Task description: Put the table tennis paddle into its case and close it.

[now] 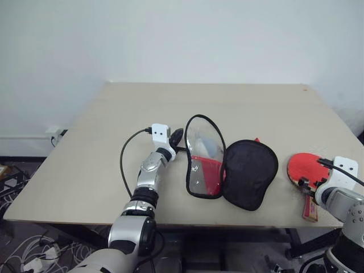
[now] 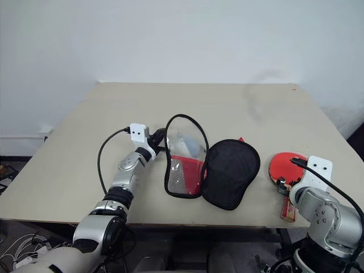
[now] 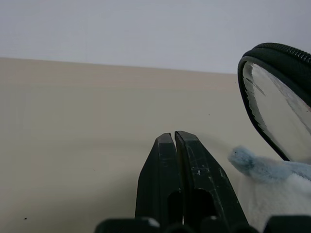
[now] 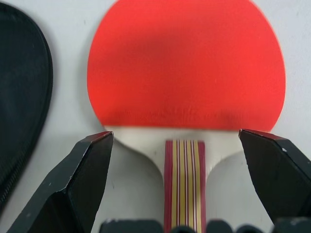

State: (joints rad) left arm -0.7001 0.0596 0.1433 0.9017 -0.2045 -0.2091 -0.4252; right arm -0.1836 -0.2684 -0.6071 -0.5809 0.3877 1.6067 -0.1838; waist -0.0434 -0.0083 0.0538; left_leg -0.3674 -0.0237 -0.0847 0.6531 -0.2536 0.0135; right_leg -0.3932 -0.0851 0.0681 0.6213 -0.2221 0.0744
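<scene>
The robot can see the grey-blue puff behind the clear window, so the puff will remain outside the case when the robot folds the clear-window half over.
The case lies open mid-table. Its black fabric half is on the right and its clear-window half on the left, with red showing through the window. The table tennis paddle lies red face up at the right, its striped handle pointing toward the table's near edge. My right gripper is open above the handle, one finger on each side of the paddle's neck, not touching it. My left gripper is shut on nothing at the case's left rim, beside the grey-blue puff.
The beige table stretches bare to the left of and behind the case. Its near edge runs just below the case and the paddle handle. A white wall stands behind. A black cable loops off my left wrist.
</scene>
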